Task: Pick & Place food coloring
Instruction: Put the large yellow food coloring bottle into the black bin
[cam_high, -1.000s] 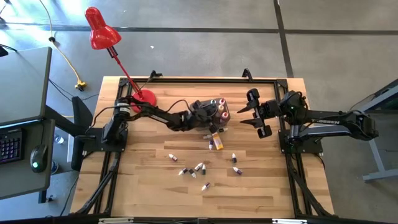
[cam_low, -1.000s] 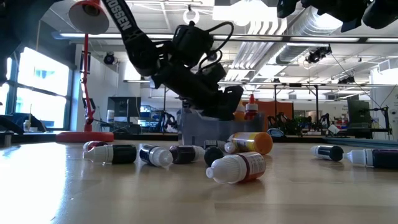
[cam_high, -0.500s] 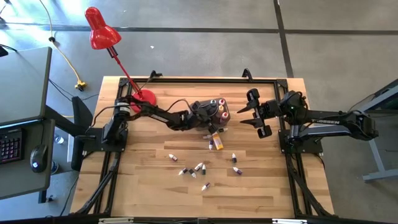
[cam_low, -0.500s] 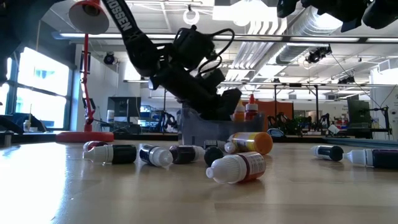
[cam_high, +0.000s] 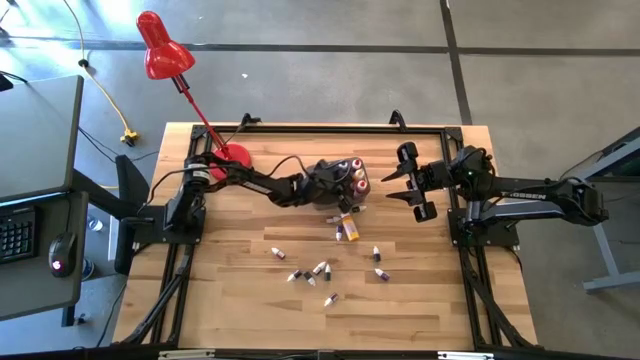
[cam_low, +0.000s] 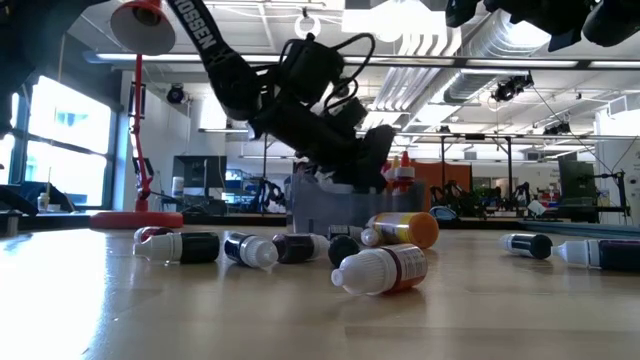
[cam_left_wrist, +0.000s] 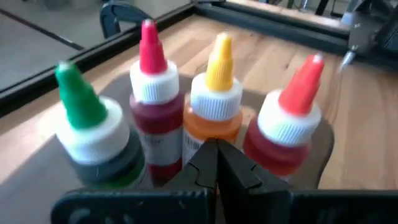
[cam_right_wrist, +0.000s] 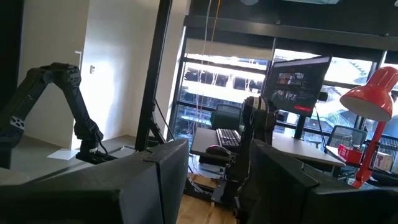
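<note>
The yellow-capped bottle (cam_high: 359, 174) is upright with its neighbours in the dark grey tub (cam_low: 325, 208), so the robot's left gripper should keep moving back until it is clear of the tub, and then open.
Four food coloring bottles stand upright in the dark grey tub (cam_high: 352, 180), capped green (cam_left_wrist: 78, 93), red (cam_left_wrist: 149, 53), yellow (cam_left_wrist: 219, 62) and red (cam_left_wrist: 301, 84). Several more food coloring bottles lie loose on the wood nearer the front (cam_high: 320, 270), among them a white one with a red label (cam_low: 378, 268) and an orange one (cam_low: 402, 228). My left gripper (cam_left_wrist: 216, 152) is shut, low at the tub's left side, its tips right in front of the yellow-capped bottle. My right gripper (cam_high: 392, 186) hangs raised to the right of the tub, open and holding nothing. My left gripper's shut fingertips (cam_left_wrist: 208, 155) stand against the orange body (cam_left_wrist: 205, 127) of the yellow-capped bottle, coming from the table's left and slanting slightly down. I cannot tell whether they touch it. Nothing sits between the fingers.
A red desk lamp stands with its base (cam_high: 232, 157) on the table's far left corner. Black frame rails (cam_high: 175, 290) run along the table's sides. Bare wood (cam_high: 300, 320) lies toward the near edge, in front of the loose bottles.
My left gripper has stayed shut, turned a little and edged toward the bottles in the tub. The bottles have kept their places.
</note>
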